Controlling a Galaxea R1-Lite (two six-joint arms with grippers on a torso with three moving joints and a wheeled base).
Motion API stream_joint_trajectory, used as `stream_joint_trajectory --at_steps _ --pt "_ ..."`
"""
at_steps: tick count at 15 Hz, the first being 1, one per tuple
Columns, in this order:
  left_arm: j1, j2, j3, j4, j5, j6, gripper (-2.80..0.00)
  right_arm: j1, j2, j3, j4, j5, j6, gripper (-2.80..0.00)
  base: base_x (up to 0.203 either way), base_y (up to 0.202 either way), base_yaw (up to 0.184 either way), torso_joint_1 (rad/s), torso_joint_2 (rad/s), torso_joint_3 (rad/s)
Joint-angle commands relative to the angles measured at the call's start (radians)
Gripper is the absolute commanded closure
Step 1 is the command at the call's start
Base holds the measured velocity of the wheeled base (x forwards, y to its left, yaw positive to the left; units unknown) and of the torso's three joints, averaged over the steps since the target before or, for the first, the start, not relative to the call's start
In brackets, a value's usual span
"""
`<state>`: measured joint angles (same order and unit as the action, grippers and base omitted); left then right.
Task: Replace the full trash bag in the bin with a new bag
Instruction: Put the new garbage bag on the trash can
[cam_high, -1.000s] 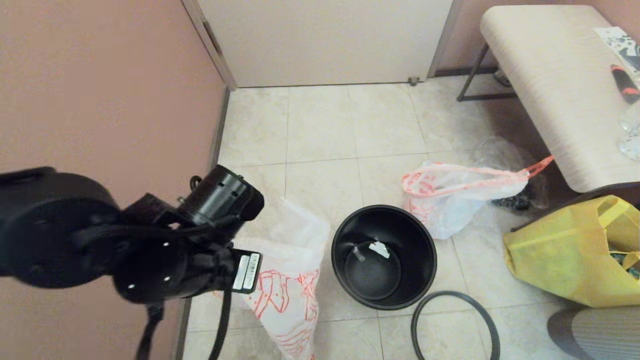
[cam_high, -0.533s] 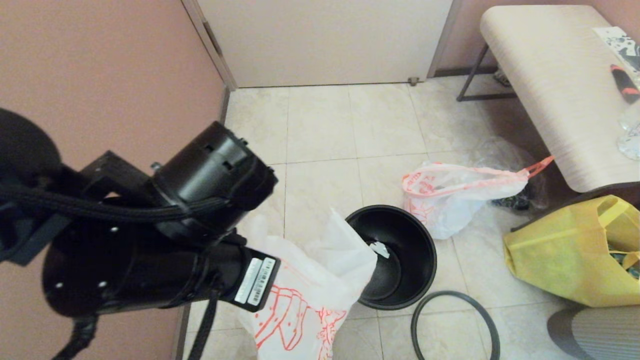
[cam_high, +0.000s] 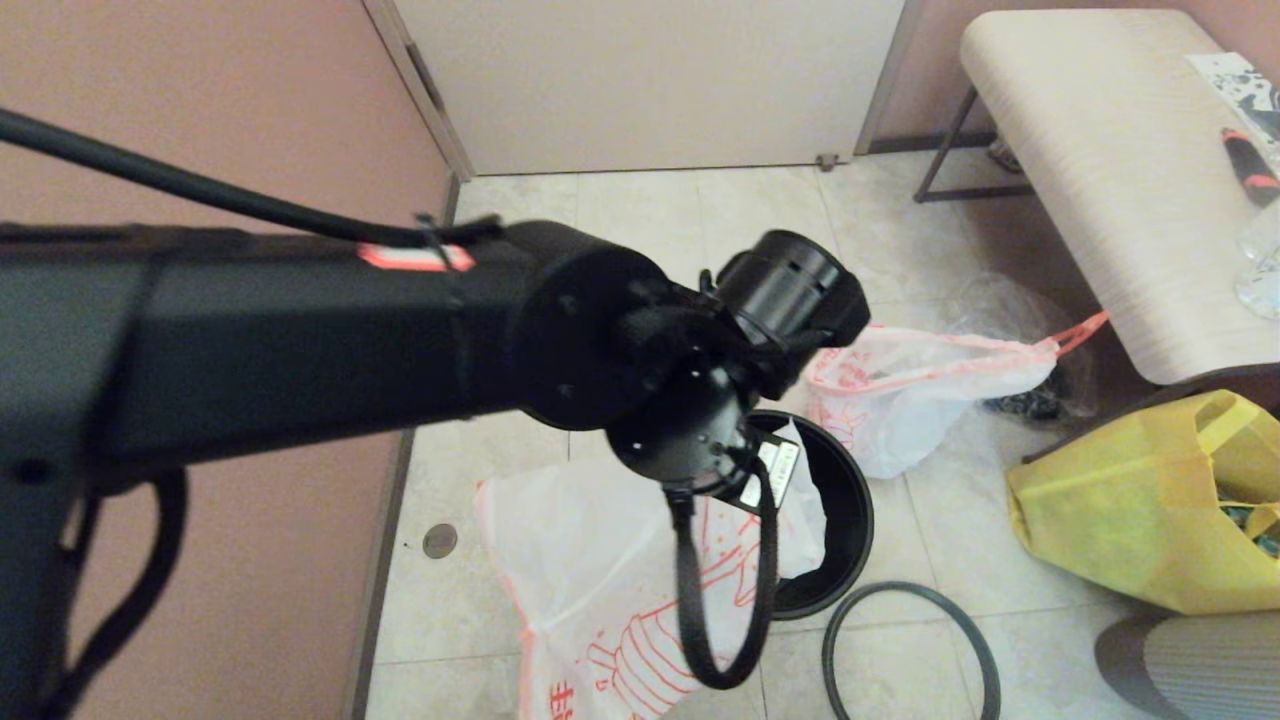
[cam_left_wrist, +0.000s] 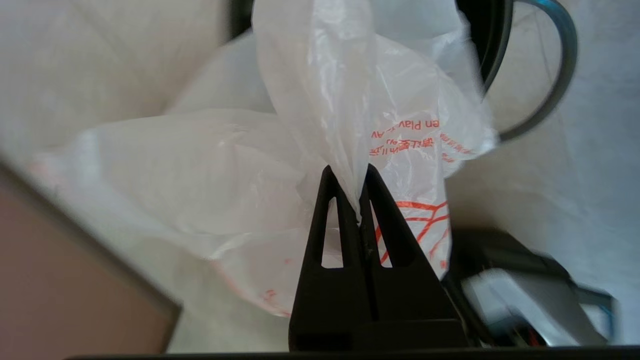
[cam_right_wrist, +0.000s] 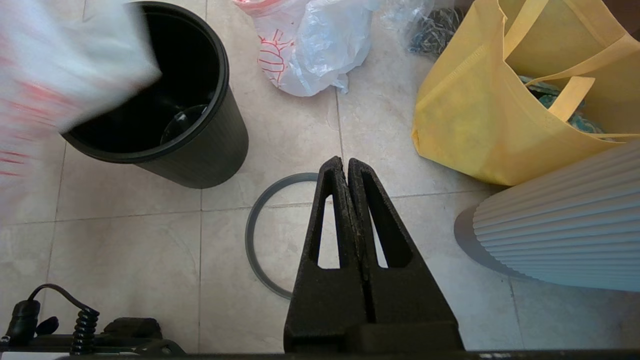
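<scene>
The gathered fold of the new bag (cam_left_wrist: 340, 120) is pointing into the bin's opening (cam_high: 847, 518). My left gripper keeps pushing down until the fold is deep inside the bin, then lets go.
The black bin (cam_high: 848, 520) stands upright on the tiled floor, and its inside shows in the right wrist view (cam_right_wrist: 200, 135). My left gripper (cam_left_wrist: 350, 170) is shut on a gathered fold of the new bag (cam_left_wrist: 350, 100). In the head view the arm's wrist hides that gripper. The new bag (cam_high: 580, 560) hangs limp, covering the bin's left side. The full trash bag (cam_high: 900, 390) lies on the floor behind the bin. The grey rim ring (cam_high: 910, 640) lies in front of the bin. My right gripper (cam_right_wrist: 345, 162) is shut and empty, above the ring (cam_right_wrist: 257, 240).
A yellow bag (cam_high: 1130, 510) sits to the right of the bin, under the end of a pale bench (cam_high: 1100, 150). A ribbed grey object (cam_high: 1190, 660) stands at the near right. The pink wall (cam_high: 200, 120) runs along the left, with a floor drain (cam_high: 439, 540) beside it.
My left arm has swung from beside the wall to the right, to above the bin. The new bag came with it and now overlaps the bin's left side.
</scene>
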<state>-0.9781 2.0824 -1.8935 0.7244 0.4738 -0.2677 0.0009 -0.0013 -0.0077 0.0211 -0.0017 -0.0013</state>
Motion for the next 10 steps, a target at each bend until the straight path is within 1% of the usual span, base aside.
stream_joint_trajectory --at_steps 1,2,4,6,8,10 --pt "-0.011 0.172 -0.049 -0.045 0.011 0.024 0.0 0.001 0.0 0.0 0.0 0.0 0.0 0.0 0.0 0.0 0.0 0.0 0.0 0.0" --pt "-0.014 0.217 -0.056 -0.115 0.022 0.04 0.0 -0.001 0.0 -0.001 0.0 0.0 0.0 0.0 0.0 0.0 0.0 0.0 0.0 0.0" --pt "-0.008 0.302 -0.053 -0.322 0.024 0.059 0.0 -0.001 0.0 0.0 0.0 0.0 0.0 0.0 0.0 0.0 0.0 0.0 0.0 0.0" --pt "0.012 0.403 -0.037 -0.522 0.024 0.111 0.0 0.001 0.0 0.0 0.0 0.0 0.0 0.0 0.0 0.0 0.0 0.0 0.0 0.0" --pt "0.035 0.496 -0.03 -0.683 0.026 0.172 0.0 0.001 0.0 0.0 0.0 0.0 0.0 0.0 0.0 0.0 0.0 0.0 0.0 0.0" --pt "0.055 0.566 -0.029 -0.791 0.029 0.228 0.0 0.0 0.0 0.0 0.0 0.0 0.0 0.0 0.0 0.0 0.0 0.0 0.0 0.0"
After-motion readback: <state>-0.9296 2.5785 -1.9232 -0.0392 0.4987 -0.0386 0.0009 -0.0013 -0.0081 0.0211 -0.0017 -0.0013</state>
